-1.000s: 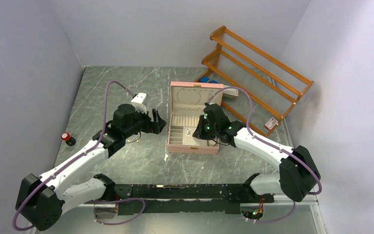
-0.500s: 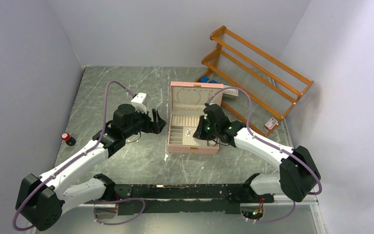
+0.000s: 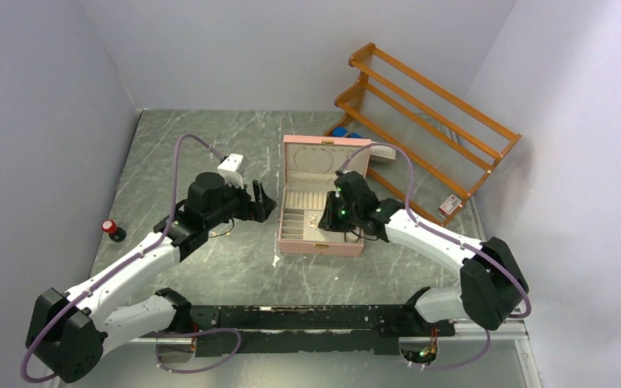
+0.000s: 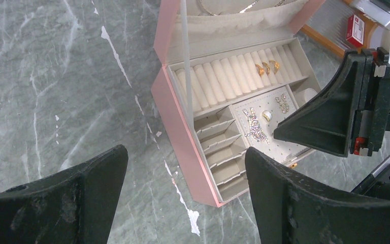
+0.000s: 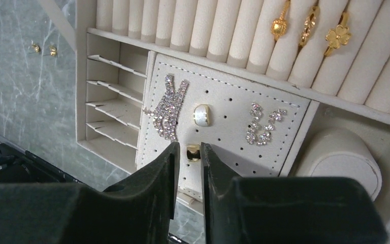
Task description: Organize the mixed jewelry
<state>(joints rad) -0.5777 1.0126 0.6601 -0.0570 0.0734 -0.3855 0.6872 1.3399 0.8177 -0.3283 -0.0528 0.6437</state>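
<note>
My left gripper needs to pick up a stud [image 5: 53, 51] and pass it to my right gripper, because the gold studs [image 5: 36, 48] are outside the box on my left gripper's side.
The pink jewelry box [image 3: 321, 246] lies open on the marble table. My right gripper [image 5: 189, 146] hangs over its perforated earring panel, and its jaws are slightly apart. A small gold earring [image 5: 193, 153] sits on the panel between the tips, with a gap on the left finger's side. Three gold rings [image 5: 309, 26] are seated in the ring rolls. Two tiny gold studs [image 5: 44, 49] lie on the table left of the box. My left gripper [image 4: 185, 151] hovers wide open and empty left of the box [image 4: 170, 109].
On the panel are two sparkly earrings [image 5: 167, 107], [image 5: 263, 122] and a white oval stud [image 5: 201, 115]. A cream cushion [image 5: 337, 155] fills the right compartment. An orange wooden rack [image 3: 428, 113] stands at the back right. A red-topped knob [image 3: 110, 227] is at the far left.
My right gripper's jaws have parted a little around the gold earring, and its wrist shifted slightly. The left arm has not moved.
</note>
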